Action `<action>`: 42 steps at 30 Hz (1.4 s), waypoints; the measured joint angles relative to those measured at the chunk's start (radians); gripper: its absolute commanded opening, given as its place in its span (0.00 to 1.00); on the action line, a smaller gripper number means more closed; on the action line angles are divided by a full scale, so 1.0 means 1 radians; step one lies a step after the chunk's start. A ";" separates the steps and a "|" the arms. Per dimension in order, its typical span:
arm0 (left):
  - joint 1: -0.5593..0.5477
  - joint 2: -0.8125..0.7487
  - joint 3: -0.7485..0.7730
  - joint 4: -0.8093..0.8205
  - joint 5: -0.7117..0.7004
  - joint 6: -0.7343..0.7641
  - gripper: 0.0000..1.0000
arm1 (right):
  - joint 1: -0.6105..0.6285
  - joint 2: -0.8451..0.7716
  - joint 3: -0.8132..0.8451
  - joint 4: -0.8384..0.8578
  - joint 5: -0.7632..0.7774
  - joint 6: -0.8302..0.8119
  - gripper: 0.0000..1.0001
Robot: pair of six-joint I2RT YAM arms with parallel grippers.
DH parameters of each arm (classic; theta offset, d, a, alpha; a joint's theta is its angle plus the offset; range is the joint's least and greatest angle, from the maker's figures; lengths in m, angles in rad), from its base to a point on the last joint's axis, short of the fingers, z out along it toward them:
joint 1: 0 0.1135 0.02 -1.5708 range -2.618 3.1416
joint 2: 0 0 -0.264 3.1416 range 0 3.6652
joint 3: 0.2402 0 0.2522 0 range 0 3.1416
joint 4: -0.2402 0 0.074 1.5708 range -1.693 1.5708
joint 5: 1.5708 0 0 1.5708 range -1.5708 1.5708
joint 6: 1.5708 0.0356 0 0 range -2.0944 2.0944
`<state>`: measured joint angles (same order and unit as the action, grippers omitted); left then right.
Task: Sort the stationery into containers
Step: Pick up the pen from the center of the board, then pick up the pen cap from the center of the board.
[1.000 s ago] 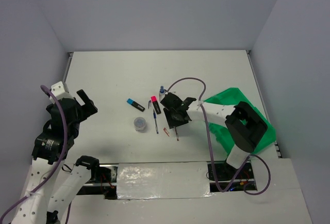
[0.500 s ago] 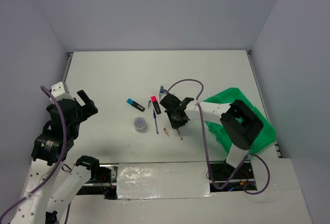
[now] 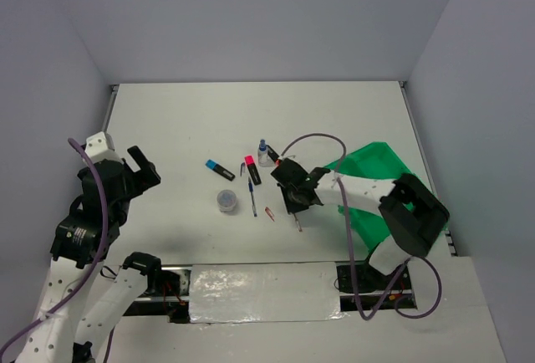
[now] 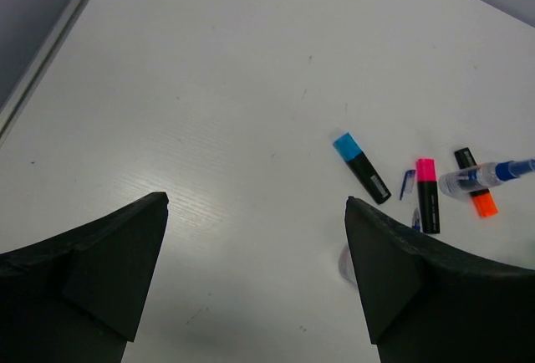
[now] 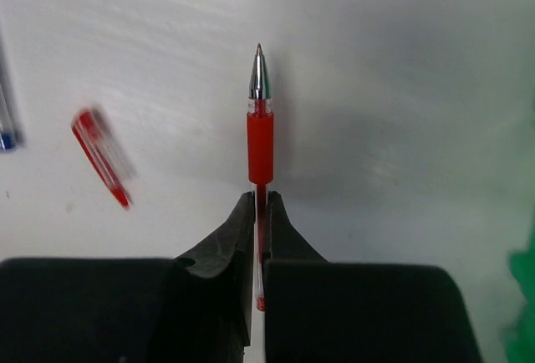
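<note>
My right gripper is holding the red pen, which has an uncapped tip (image 5: 259, 66), so next I bring the loose red cap (image 3: 269, 213) to it with my left gripper before I sort the pen.
My right gripper (image 5: 260, 200) is shut on the thin red pen (image 5: 260, 133), whose tip points away from the jaws just above the table. From above, this gripper (image 3: 298, 204) sits just left of the green tray (image 3: 380, 166). A loose red cap (image 3: 270, 213) lies beside it. The blue pen (image 3: 252, 199), greyish tub (image 3: 226, 201), blue-capped highlighter (image 3: 220, 169), pink-capped highlighter (image 3: 252, 169) and white bottle (image 3: 265, 152) lie on the table to the left. My left gripper (image 3: 140, 169) hangs open at the far left, holding nothing.
The left wrist view shows the orange-capped highlighter (image 4: 476, 193) behind the bottle (image 4: 481, 176). The table's raised left edge (image 3: 110, 104) runs beside the left arm. The right arm's black elbow (image 3: 414, 217) covers part of the tray.
My right gripper's jaws closed onto the red pen and carried it a little right and toward the near edge. The right arm's elbow swung right. The left arm stayed put.
</note>
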<state>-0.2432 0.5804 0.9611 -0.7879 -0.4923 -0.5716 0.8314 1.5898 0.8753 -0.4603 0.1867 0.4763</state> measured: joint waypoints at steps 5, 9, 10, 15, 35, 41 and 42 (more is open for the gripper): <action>-0.001 0.014 0.031 0.015 0.158 -0.017 0.95 | 0.000 -0.304 -0.042 -0.123 0.066 0.032 0.00; -0.063 0.088 0.012 0.114 0.273 -0.126 0.93 | 0.000 -0.501 0.022 -0.226 0.142 0.045 0.00; -0.118 0.116 -0.008 0.134 0.264 -0.176 0.94 | 0.000 -0.526 0.038 -0.254 0.157 0.047 0.00; -0.640 0.426 0.005 0.118 0.011 -0.469 0.99 | 0.000 -0.575 0.151 -0.444 0.237 0.051 0.00; -0.864 1.323 0.535 -0.123 -0.067 -1.014 0.83 | -0.005 -0.841 0.224 -0.693 0.321 -0.012 0.00; -0.850 1.360 0.524 -0.124 -0.037 -1.086 0.78 | -0.005 -0.856 0.224 -0.690 0.293 -0.051 0.00; -0.847 1.360 0.513 -0.124 -0.034 -1.097 0.78 | -0.005 -0.856 0.224 -0.689 0.288 -0.056 0.00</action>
<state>-1.0904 1.9400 1.4742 -0.9119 -0.5262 -1.6688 0.8265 0.7334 1.0996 -1.1488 0.4744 0.4198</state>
